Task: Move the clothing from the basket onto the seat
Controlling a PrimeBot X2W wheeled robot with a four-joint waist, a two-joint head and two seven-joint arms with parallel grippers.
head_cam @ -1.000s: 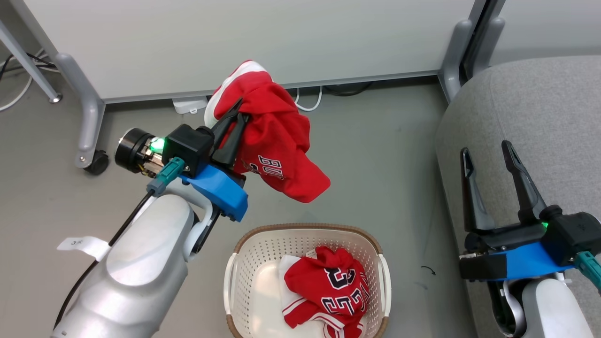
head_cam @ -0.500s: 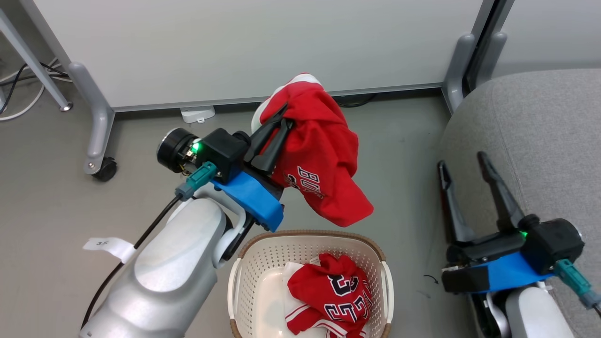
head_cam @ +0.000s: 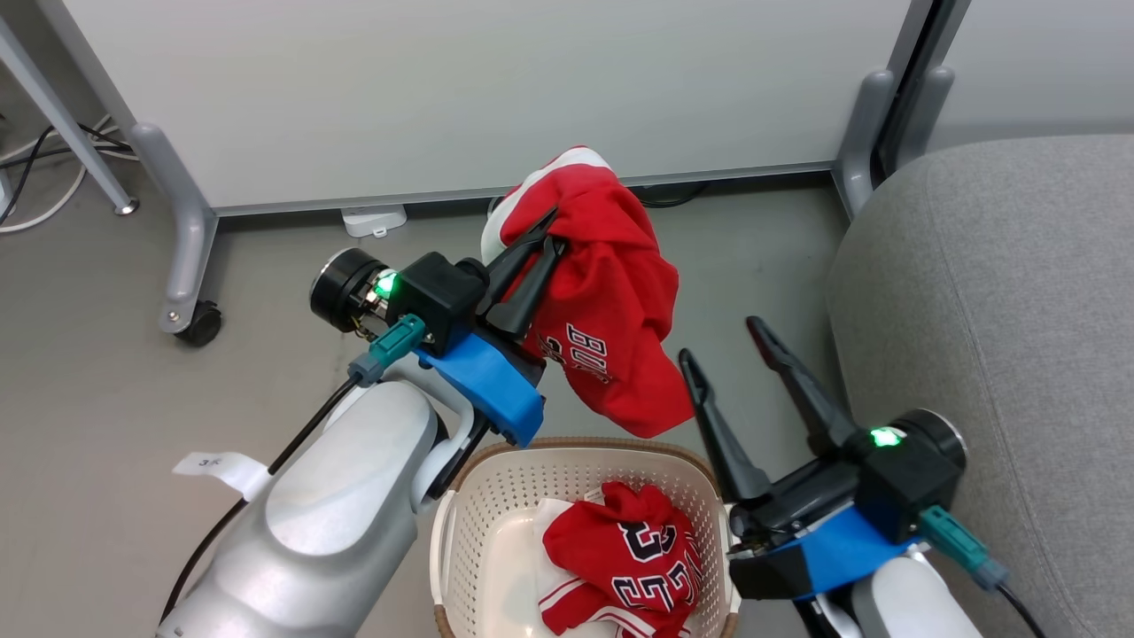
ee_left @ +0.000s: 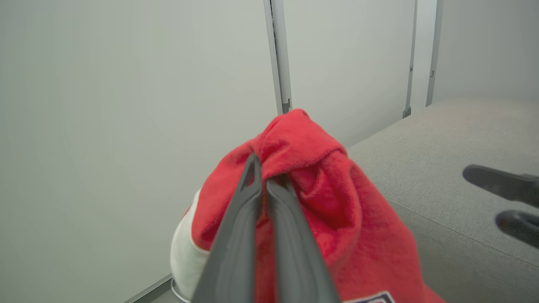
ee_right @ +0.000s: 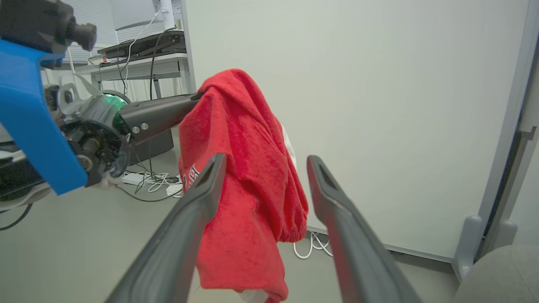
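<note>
The hanging red jersey sags in limp folds [head_cam: 635, 292]. Its upper part [head_cam: 591, 198] will fall down around my right gripper when I carry it.
A red jersey [head_cam: 611, 301] with a white panel and dark letters hangs in the air above the floor, and my left gripper [head_cam: 549, 230] is shut on its upper fold; the same jersey [ee_left: 320, 198] drapes over the fingers in the left wrist view. A second red jersey [head_cam: 633, 554] with numbers lies crumpled in the cream basket [head_cam: 496, 496] at the bottom centre. My right gripper [head_cam: 722, 341] stands open and holds nothing, just right of the hanging jersey [ee_right: 248, 176]. The grey seat [head_cam: 1001, 319] is at the right.
A white partition wall [head_cam: 461, 89] with grey legs and a castor [head_cam: 197, 323] runs across the back. Cables and a white power strip [head_cam: 372, 219] lie at its foot. A paper tag [head_cam: 217, 465] hangs from the left arm's cable. Grey floor lies between basket and wall.
My right gripper has swung left, off the seat's edge, toward the hanging jersey. My left gripper with the jersey has shifted right, partly from the camera's own move.
</note>
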